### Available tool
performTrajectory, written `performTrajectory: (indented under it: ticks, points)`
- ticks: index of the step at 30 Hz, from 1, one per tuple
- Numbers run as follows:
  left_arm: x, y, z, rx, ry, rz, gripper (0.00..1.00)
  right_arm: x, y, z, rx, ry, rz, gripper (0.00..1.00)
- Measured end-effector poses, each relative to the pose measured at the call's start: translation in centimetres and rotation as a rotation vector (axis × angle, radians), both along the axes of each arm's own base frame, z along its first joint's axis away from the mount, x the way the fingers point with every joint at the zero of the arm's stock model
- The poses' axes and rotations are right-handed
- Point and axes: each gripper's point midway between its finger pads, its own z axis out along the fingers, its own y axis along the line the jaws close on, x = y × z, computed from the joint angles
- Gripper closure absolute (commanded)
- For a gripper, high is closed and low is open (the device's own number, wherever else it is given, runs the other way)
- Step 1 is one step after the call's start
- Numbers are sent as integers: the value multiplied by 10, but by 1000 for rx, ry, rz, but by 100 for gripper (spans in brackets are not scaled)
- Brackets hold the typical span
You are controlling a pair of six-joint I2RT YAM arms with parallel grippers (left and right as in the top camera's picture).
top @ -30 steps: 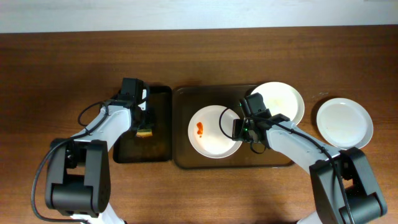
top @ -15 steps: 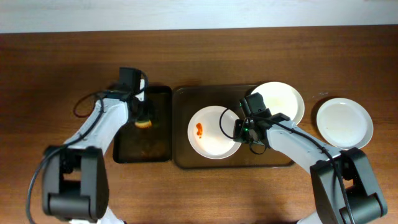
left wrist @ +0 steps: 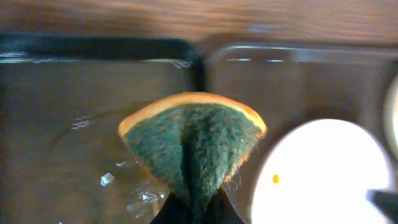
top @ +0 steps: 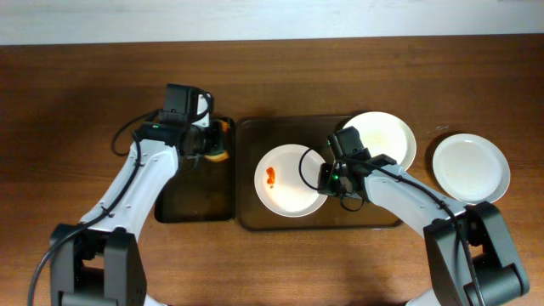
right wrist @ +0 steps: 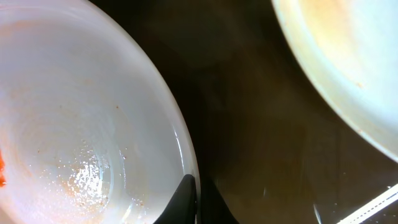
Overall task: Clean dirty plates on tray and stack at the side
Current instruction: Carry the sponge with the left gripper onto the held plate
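Next, my left gripper brings the sponge from the small tray's edge back over the plate (top: 291, 178) and wipes, because specks dot the white plate (right wrist: 82, 163) that my right gripper holds.
A white plate (top: 289, 180) with a red smear (top: 272, 176) lies on the dark tray (top: 365, 217). My right gripper (top: 325, 176) is shut on its right rim; the right wrist view shows the fingers pinching the edge of the plate (right wrist: 81, 124). A second plate (top: 387, 136) rests on the tray's back right corner. A clean plate (top: 470, 167) sits on the table to the right. My left gripper (top: 204, 146) is shut on a green and orange sponge (top: 218, 154), held over the right edge of the small tray. The sponge (left wrist: 193, 140) bulges between the jaws.
A smaller dark tray (top: 195, 200) with wet patches lies left of the main tray, under my left arm. Both trays sit in the middle of the brown wooden table, with a pale wall edge along the back.
My left gripper shut on the sponge, lifted it from the small tray and carried it right towards the stained plate. My right gripper shut on the plate's rim and stayed in place.
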Motion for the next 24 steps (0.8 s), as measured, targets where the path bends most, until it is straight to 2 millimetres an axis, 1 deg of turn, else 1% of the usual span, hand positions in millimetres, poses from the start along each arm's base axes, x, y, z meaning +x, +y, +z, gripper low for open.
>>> performTrajectory:
  ticks: [1, 3, 4, 5, 6, 9, 11, 12, 15, 17, 18, 19, 20, 21, 22, 23, 24]
  points:
    - [-2, -15, 3, -42, -3, -40, 100, -1, 1, 0, 5, 6, 0, 96]
    - [-13, -54, 7, -89, -9, -140, 100, -2, 1, 0, 10, 9, -5, 96]
    - [-17, -70, 8, -100, -13, -181, 100, -2, 1, 0, 12, 11, -9, 96]
    - [-22, -81, 6, -107, -4, -206, 100, -2, 1, 0, 13, 12, -12, 96]
    - [-27, -91, 0, -110, 15, -226, 100, -2, 1, 0, 13, 13, -12, 96]
    - [-35, -119, -28, -110, 63, -278, 100, -3, 2, 0, 17, 16, -10, 96]
    - [-40, -130, -40, -116, 88, -298, 100, -3, 2, 0, 18, 17, -10, 96]
    - [-42, -142, -49, -139, 99, -325, 100, -3, 2, 0, 18, 18, -10, 96]
    - [-42, -148, -48, -157, 92, -339, 100, -3, 2, 0, 18, 17, -10, 96]
    - [-47, -154, -53, -147, 100, -355, 100, -3, 2, 0, 18, 17, -10, 96]
    - [-53, -160, -63, -123, 118, -367, 100, -3, 2, 0, 18, 17, -10, 96]
    - [-56, -163, -67, -119, 127, -375, 100, -3, 2, 0, 18, 17, -10, 96]
    - [-59, -164, -76, -108, 146, -379, 100, -3, 2, 0, 18, 17, -10, 96]
    - [-60, -164, -83, -101, 160, -377, 100, -3, 2, 0, 18, 17, -10, 96]
    - [-61, -162, -89, -91, 171, -373, 96, -3, 2, 0, 18, 17, -10, 96]
    - [-60, -159, -93, -71, 172, -364, 99, -3, 2, 0, 18, 17, -10, 96]
    - [-59, -158, -93, -63, 168, -359, 100, -3, 2, 0, 18, 18, -11, 96]
